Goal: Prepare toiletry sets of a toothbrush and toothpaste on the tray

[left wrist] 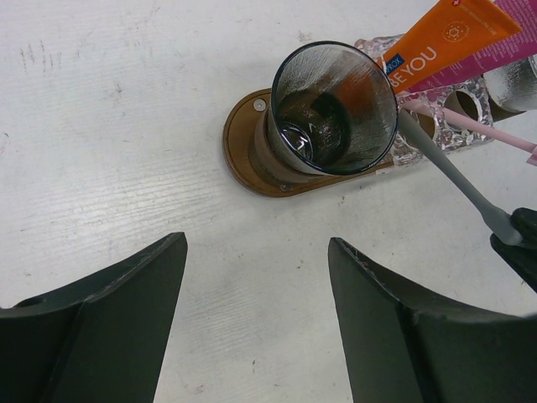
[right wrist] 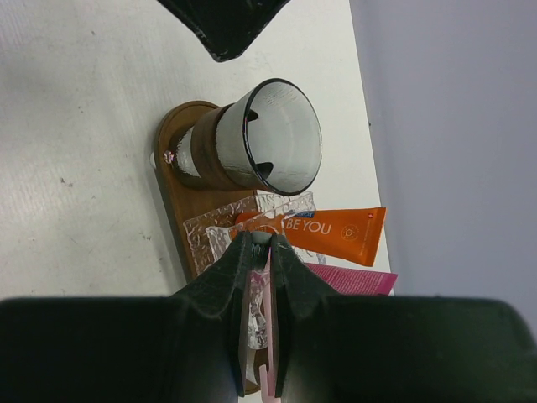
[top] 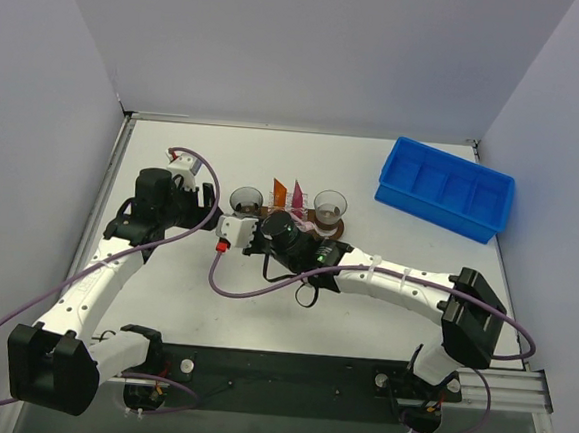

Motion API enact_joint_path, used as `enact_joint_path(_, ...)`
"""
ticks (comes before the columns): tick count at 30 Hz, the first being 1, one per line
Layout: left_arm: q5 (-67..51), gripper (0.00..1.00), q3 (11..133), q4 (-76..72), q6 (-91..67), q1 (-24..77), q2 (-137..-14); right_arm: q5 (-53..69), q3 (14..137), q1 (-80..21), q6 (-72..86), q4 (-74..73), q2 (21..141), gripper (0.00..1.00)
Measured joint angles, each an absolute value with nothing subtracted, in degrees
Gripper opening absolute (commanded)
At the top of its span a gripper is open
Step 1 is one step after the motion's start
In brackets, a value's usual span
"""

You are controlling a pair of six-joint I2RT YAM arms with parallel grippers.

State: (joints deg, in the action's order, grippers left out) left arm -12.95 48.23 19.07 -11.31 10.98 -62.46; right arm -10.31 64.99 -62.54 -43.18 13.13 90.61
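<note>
The grey toothbrush's loose end is at the clear holder beside the orange toothpaste, so my right gripper should keep guiding it in and let go of it there.
The dark-brown tray carries a glass cup at its end and a clear textured holder. The orange toothpaste and the magenta toothpaste lean in the holder. A pale-pink toothbrush lies across it. My right gripper is shut on a grey toothbrush, whose tip reaches the holder beside the cup. My left gripper hovers open over bare table just left of the tray, holding nothing.
A second glass cup stands on the tray's right end. A blue plastic bin sits at the back right. Grey walls close the table on the left, back and right. Both arms crowd the tray from the near side.
</note>
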Motion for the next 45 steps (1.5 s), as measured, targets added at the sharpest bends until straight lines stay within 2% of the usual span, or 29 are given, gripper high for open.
enact_joint_path(16, -13.4, 0.79, 48.2, 19.1, -11.3, 11.0, -62.5, -10.3, 62.7, -60.3, -42.7, 16.8, 92.2, 0.01)
enact_joint_path(22, -13.4, 0.79, 48.2, 19.1, -11.3, 11.0, -62.5, -10.3, 62.3, -59.5, -41.8, 17.1, 92.6, 0.06)
enact_joint_path(34, -13.4, 0.79, 48.2, 19.1, -11.3, 11.0, -62.7, -10.3, 62.0, -59.2, -40.5, 18.4, 92.6, 0.29)
enact_joint_path(40, -13.4, 0.79, 48.2, 19.1, -11.3, 11.0, -62.7, -10.3, 61.2, -59.2, -40.3, 18.7, 92.6, 0.39)
enact_joint_path(45, -13.4, 0.79, 48.2, 19.1, -11.3, 11.0, -62.7, -10.0, 60.7, -59.2, -39.5, 18.7, 92.5, 0.43)
